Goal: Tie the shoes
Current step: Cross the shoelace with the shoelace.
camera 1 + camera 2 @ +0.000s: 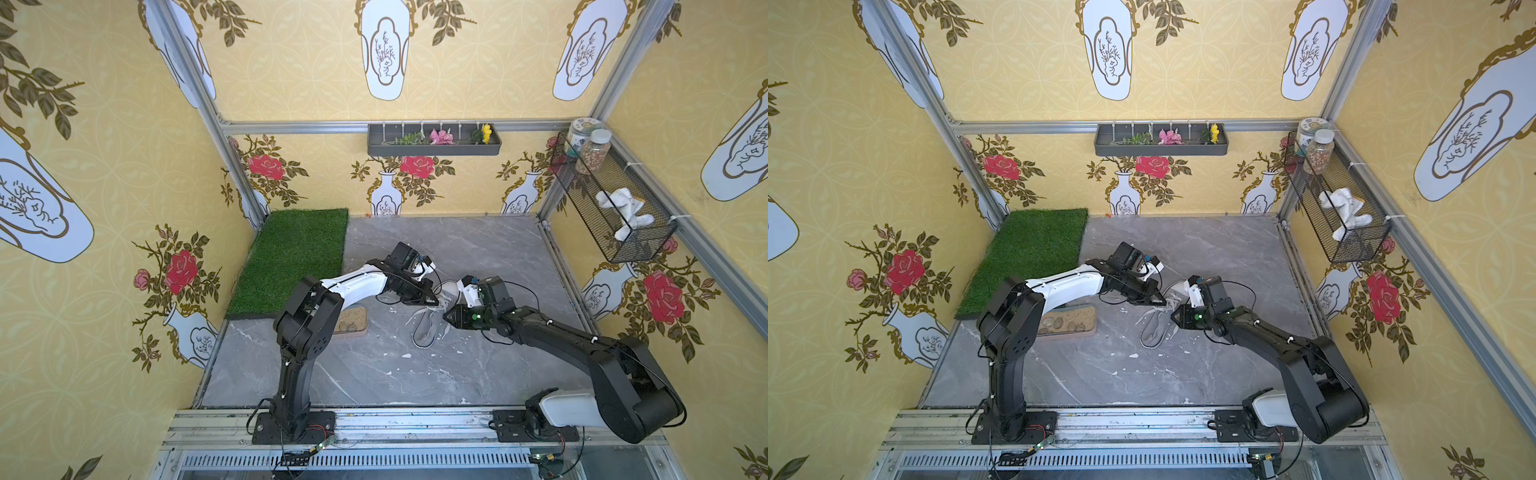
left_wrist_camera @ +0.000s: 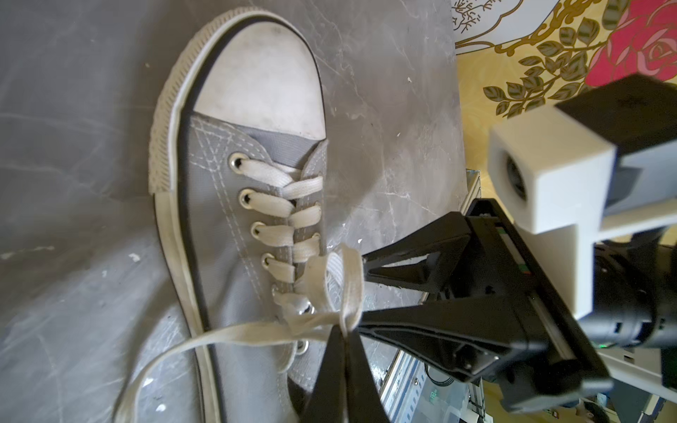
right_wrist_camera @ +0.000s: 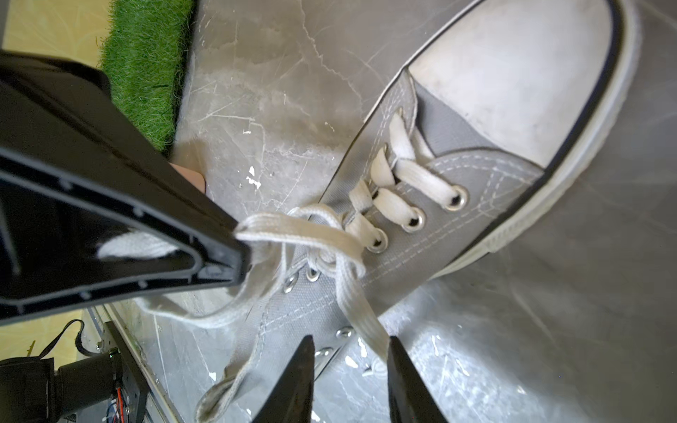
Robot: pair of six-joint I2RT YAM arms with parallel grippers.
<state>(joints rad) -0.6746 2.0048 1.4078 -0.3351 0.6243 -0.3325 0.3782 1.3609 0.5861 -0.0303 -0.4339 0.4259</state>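
The flat lace end point(image 3: 378, 344) rests against one finger of the robot's open right gripper, so the right gripper should center its fingers over the lace point(image 3: 359, 310) below the wrap before it pinches the lace.
The grey canvas shoe point(image 1: 428, 330) point(image 1: 1156, 330) lies on the marble floor between both arms, its white toe cap point(image 2: 263, 80) pointing away from the arm bases. My left gripper point(image 2: 346, 331) point(image 1: 435, 302) is shut on a loop of the pale lace point(image 2: 342, 278) above the top eyelets. My right gripper point(image 3: 350, 340) point(image 1: 446, 316) stands open beside the shoe's ankle opening. A flat lace end point(image 3: 361, 311) runs down between its jaws and rests against one finger, unpinched. Another loose lace end point(image 2: 154, 362) trails over the sole onto the floor.
A tan tray of pebbles point(image 1: 353, 323) sits left of the shoe, partly behind the left arm. A green grass mat point(image 1: 291, 257) covers the far left corner. A wire basket point(image 1: 611, 195) with jars and a cloth hangs on the right wall. White flecks dot the floor.
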